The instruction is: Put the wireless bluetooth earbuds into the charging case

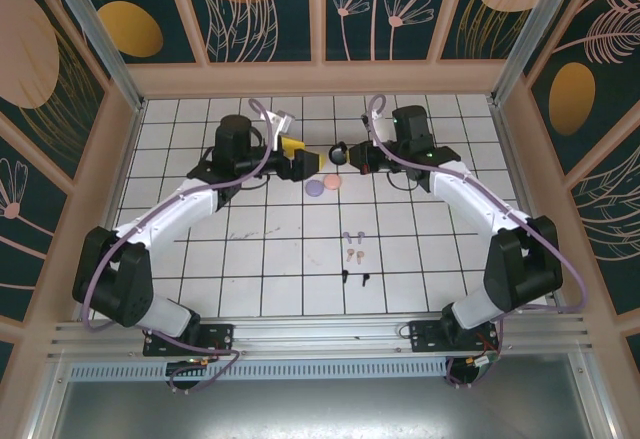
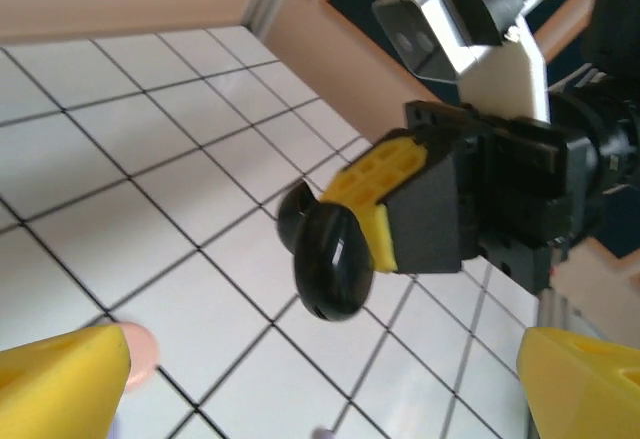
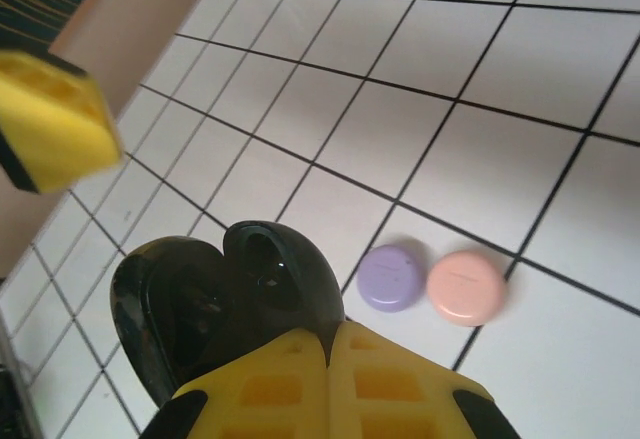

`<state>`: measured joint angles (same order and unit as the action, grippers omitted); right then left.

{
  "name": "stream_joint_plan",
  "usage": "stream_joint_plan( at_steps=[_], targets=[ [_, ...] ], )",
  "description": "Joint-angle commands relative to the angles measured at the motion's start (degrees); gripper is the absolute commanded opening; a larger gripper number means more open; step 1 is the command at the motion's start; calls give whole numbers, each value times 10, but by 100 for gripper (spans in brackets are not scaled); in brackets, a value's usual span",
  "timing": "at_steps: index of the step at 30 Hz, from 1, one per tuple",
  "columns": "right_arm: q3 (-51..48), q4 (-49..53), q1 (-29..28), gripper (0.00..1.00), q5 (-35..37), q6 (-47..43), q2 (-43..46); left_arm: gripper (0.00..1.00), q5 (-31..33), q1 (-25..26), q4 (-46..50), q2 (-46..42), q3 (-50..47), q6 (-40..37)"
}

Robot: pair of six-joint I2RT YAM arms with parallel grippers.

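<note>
My right gripper is holding the open black charging case. Next, my left gripper takes hold of the case's body before my right gripper goes to get the black earbuds.
My right gripper is shut on a black charging case, held above the tiles with its lid hinged open. The same black charging case hangs between and beyond the yellow fingers of my left gripper, which stands open and touches nothing. The earbuds lie in small pairs on the near tiles: lavender, pale pink and black.
A lavender case and a pink case lie shut, side by side, on the tiles just below the two grippers. Wooden walls and metal posts ring the white tiled floor.
</note>
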<state>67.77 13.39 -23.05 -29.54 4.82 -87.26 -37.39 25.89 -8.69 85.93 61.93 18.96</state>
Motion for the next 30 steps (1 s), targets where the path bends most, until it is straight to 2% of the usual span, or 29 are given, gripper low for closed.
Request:
stream_joint_plan(
  at_steps=[1, 4, 6, 8, 12, 15, 19, 24, 30],
  targets=[
    [32, 64, 2, 0, 50, -52, -14, 99, 94, 2, 100, 26, 33, -56],
    [38, 82, 2, 0, 71, -78, -18, 99, 134, 2, 99, 28, 34, -87],
    [38, 92, 3, 0, 88, -95, -22, 99, 133, 2, 104, 30, 39, -100],
    [38, 98, 2, 0, 96, -111, -25, 99, 104, 1, 135, 47, 62, -119],
    [43, 114, 1, 0, 93, -139, -29, 95, 4, 1, 231, 99, 124, -189],
    [58, 136, -1, 0, 88, -158, -37, 91, -51, 1, 255, 114, 131, -225],
    [68, 159, -10, 0, 63, -179, -45, 79, -120, 1, 291, 119, 143, -265],
    [69, 165, -26, 0, 34, -184, -50, 67, -180, 1, 322, 143, 158, -288],
    [81, 176, -58, 0, 32, -187, -51, 61, -203, 1, 385, 166, 188, -333]
  ],
)
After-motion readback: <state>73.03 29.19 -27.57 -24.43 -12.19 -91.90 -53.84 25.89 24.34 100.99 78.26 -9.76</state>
